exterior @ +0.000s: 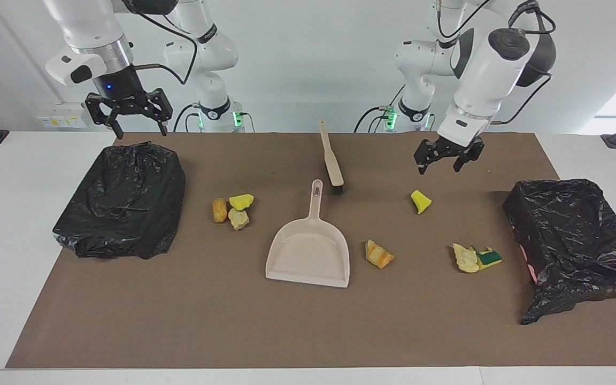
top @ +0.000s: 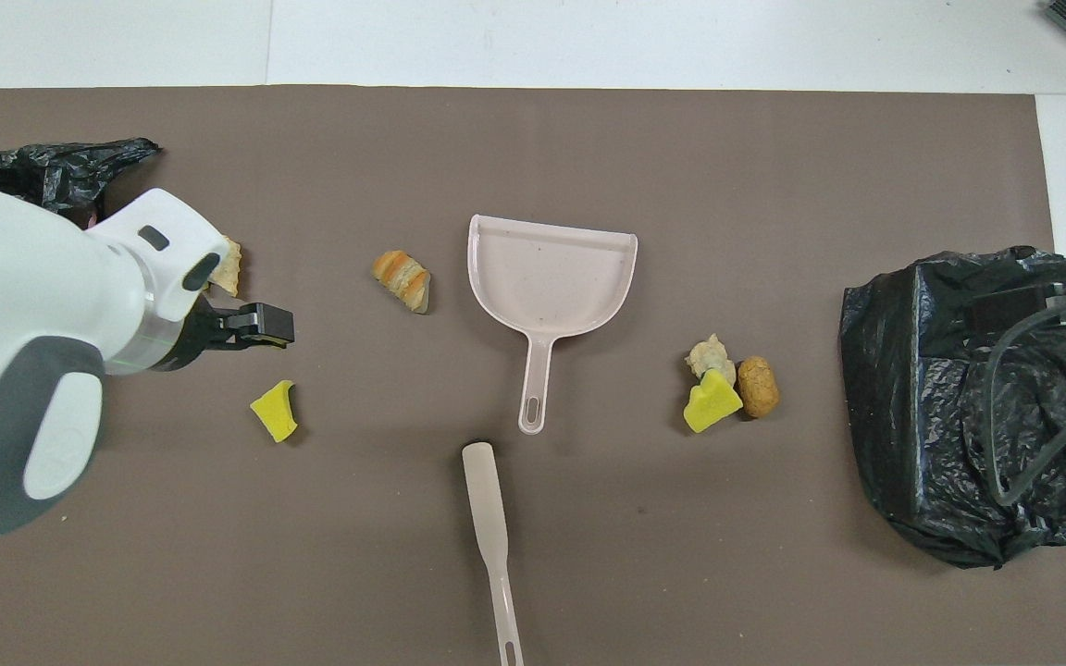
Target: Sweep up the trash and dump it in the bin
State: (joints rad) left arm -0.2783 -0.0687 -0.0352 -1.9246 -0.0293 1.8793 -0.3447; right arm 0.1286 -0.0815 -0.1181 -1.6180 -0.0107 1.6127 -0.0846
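Note:
The beige brush's handle (top: 503, 600) is clear of the dustpan and the scraps, so my open left gripper should keep going toward that handle (top: 507, 621) until its fingers close.
Several scraps of trash lie on the brown mat. A yellow sponge bit (exterior: 420, 201) (top: 275, 411) lies below my open left gripper (exterior: 439, 167) (top: 263, 325), which hangs empty in the air. A bread chunk (exterior: 378, 253) (top: 402, 277) lies beside the beige dustpan (exterior: 308, 251) (top: 551, 277). A tan chunk (exterior: 466, 258) and a green-backed sponge (exterior: 489, 258) lie by the bin (exterior: 570, 235) at the left arm's end. Three scraps (exterior: 236, 209) (top: 727, 384) cluster toward the other bin (exterior: 121, 198) (top: 968, 398). My open right gripper (exterior: 141, 131) hovers over that bin.
The beige brush (exterior: 332, 160) (top: 487, 509) with black bristles lies nearer to the robots than the dustpan, its bristles close to the dustpan's handle. Both bins are lined with loose black bags. White table shows around the brown mat (exterior: 206, 321).

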